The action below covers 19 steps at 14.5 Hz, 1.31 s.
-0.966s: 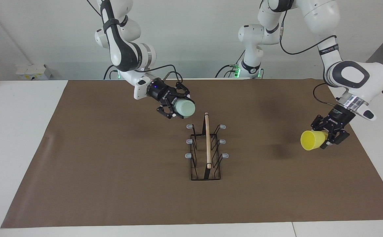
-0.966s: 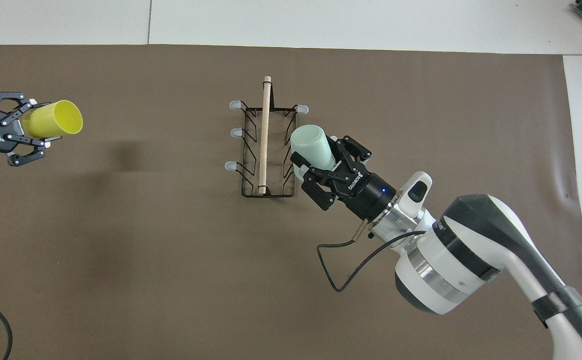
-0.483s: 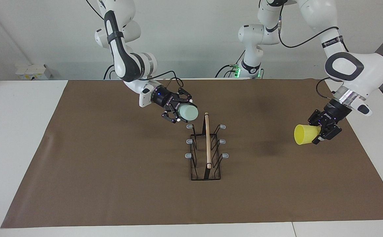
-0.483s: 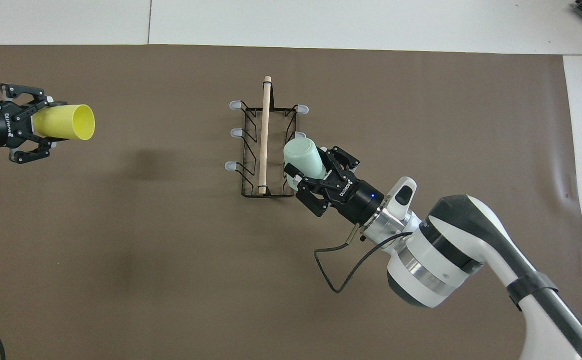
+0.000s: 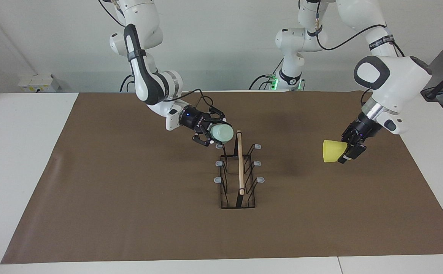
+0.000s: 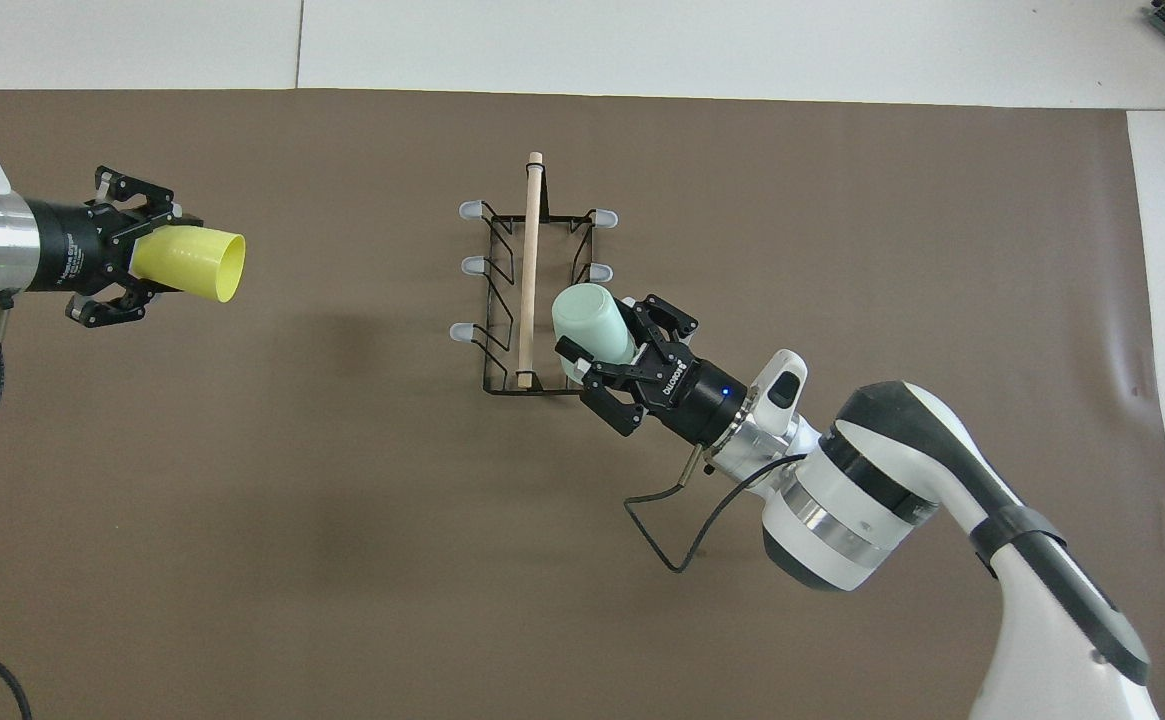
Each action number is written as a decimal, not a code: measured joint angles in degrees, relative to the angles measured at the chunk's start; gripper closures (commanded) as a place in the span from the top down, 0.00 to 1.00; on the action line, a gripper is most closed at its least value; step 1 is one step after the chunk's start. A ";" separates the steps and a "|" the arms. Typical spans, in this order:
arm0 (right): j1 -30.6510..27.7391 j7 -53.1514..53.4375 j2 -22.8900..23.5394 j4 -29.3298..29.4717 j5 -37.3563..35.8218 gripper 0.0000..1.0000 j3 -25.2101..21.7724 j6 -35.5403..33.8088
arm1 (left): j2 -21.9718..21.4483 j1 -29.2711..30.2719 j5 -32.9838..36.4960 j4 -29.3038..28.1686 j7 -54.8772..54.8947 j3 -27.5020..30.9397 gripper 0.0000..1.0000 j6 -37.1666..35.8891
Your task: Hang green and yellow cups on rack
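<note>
The green cup's base (image 6: 585, 314) tilts in close to the wooden rod, so the robot's right gripper should pull the cup back from the rod and lower it over the rack's near peg (image 5: 219, 146).
The rack (image 5: 240, 163) stands mid-table on the brown mat, its wooden rod (image 6: 529, 270) pointing away from the robots, with grey-tipped prongs on both sides. My right gripper (image 5: 214, 134) is shut on the pale green cup (image 5: 222, 133), held on its side just over the rack's corner nearest the robots, by the prong (image 5: 219, 145) there. In the overhead view the green cup (image 6: 592, 318) overlaps the rack's edge, held by the right gripper (image 6: 614, 338). My left gripper (image 5: 348, 149) is shut on the yellow cup (image 5: 331, 151), held on its side in the air over the mat toward the left arm's end, mouth toward the rack. The overhead view shows that cup (image 6: 192, 262) and the left gripper (image 6: 142, 262) too.
The brown mat (image 5: 130, 198) covers most of the white table (image 5: 19, 152). A small white box (image 5: 35, 82) sits at the table's edge near the right arm's end. A black cable (image 6: 682, 520) loops under the right wrist.
The right gripper has carried the green cup lower and closer onto the rack's near corner. The left gripper has carried the yellow cup toward the rack and turned it level.
</note>
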 measured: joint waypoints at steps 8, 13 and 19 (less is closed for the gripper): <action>-0.45 -5.75 2.08 0.17 0.42 0.00 -0.09 -4.92 | -3.86 0.01 10.57 0.32 -0.37 -4.45 0.00 0.00; -1.03 -5.85 1.79 1.72 0.63 0.00 -0.16 -5.14 | -4.57 -0.01 17.17 0.33 -0.40 -8.14 0.00 0.05; -1.18 -5.85 1.94 2.01 0.63 0.00 -0.26 -0.71 | -4.55 -0.03 23.74 0.12 -0.36 -10.09 0.00 4.58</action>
